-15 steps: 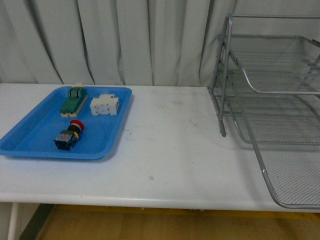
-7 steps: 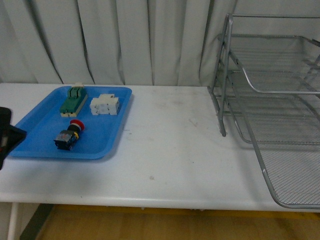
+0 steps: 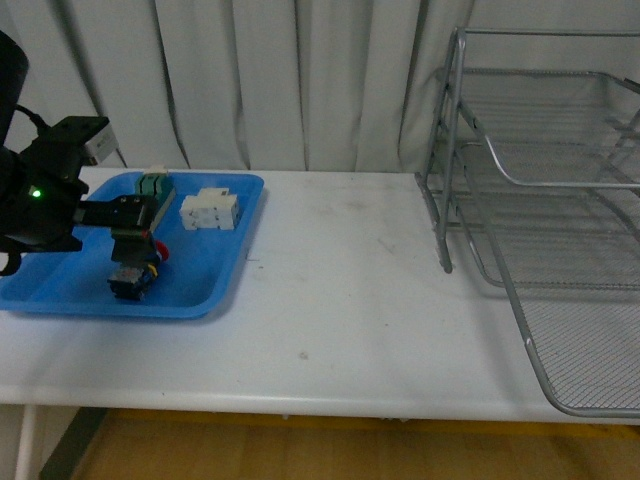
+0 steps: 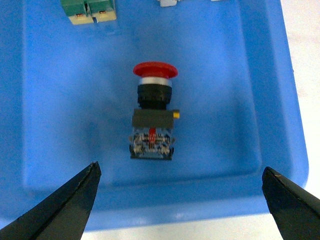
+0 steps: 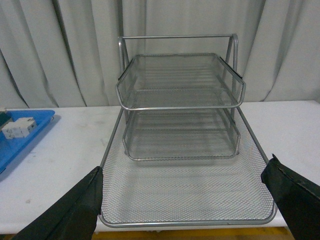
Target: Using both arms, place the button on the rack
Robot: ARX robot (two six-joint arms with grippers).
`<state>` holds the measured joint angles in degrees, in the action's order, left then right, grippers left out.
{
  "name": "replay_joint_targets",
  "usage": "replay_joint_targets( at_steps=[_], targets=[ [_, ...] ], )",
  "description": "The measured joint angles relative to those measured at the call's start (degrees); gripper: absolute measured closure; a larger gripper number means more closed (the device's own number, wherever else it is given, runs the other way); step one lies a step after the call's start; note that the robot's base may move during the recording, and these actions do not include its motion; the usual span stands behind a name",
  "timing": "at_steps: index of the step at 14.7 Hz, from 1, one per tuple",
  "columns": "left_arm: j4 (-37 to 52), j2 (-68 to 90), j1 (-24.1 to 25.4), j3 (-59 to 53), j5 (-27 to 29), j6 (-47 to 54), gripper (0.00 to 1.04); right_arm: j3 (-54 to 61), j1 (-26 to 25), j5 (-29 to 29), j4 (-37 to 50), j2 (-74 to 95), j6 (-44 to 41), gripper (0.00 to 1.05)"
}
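A mesh level sticks out below the rack's upper level (image 3: 560,184), so the mesh level (image 3: 585,335) will slide straight back and carry the button along when I push it.
The button (image 3: 134,276) lies on its side in the blue tray (image 3: 215,272), red cap toward the back, partly covered by my left gripper (image 3: 131,238) hovering just above it. In the left wrist view the button (image 4: 152,120) shows whole, red cap, black neck and boxy body. My left gripper (image 4: 180,169) is open wide, its fingertips (image 4: 87,180) short of the button and not touching it. The silver wire rack (image 3: 550,33) stands at the right. My right gripper (image 5: 182,170) is open and empty in front of the rack's (image 5: 180,107) lowest tier.
A green block (image 3: 148,187) and a white block (image 3: 209,210) sit at the back of the tray, beyond the button. The white table (image 3: 350,300) stretches between tray and rack. Grey curtains hang behind. The table's front edge is near.
My left arm has come in from the left edge and moved over the blue tray, above the button. The button, blocks and rack have not moved.
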<state>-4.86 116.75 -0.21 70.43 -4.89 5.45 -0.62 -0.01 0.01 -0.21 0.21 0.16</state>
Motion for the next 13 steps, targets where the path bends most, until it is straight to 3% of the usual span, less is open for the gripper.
replay_joint_targets(
  at_steps=[5,9,11,13],
  targets=[
    [-4.7,13.9,0.3,14.7,-1.4,0.6,0.07,0.0,0.0,0.0,0.0,0.0,0.0,0.06],
    [-3.0,18.6,0.6,17.2,-1.2,0.6,0.1,0.0,0.0,0.0,0.0,0.0,0.0,0.06],
    [-2.8,18.6,1.2,17.2,-1.2,-0.6,0.31,0.0,0.0,0.0,0.0,0.0,0.0,0.06],
    [-1.7,18.3,1.8,15.3,-1.4,-1.0,0.6,0.0,0.0,0.0,0.0,0.0,0.0,0.06]
  ],
)
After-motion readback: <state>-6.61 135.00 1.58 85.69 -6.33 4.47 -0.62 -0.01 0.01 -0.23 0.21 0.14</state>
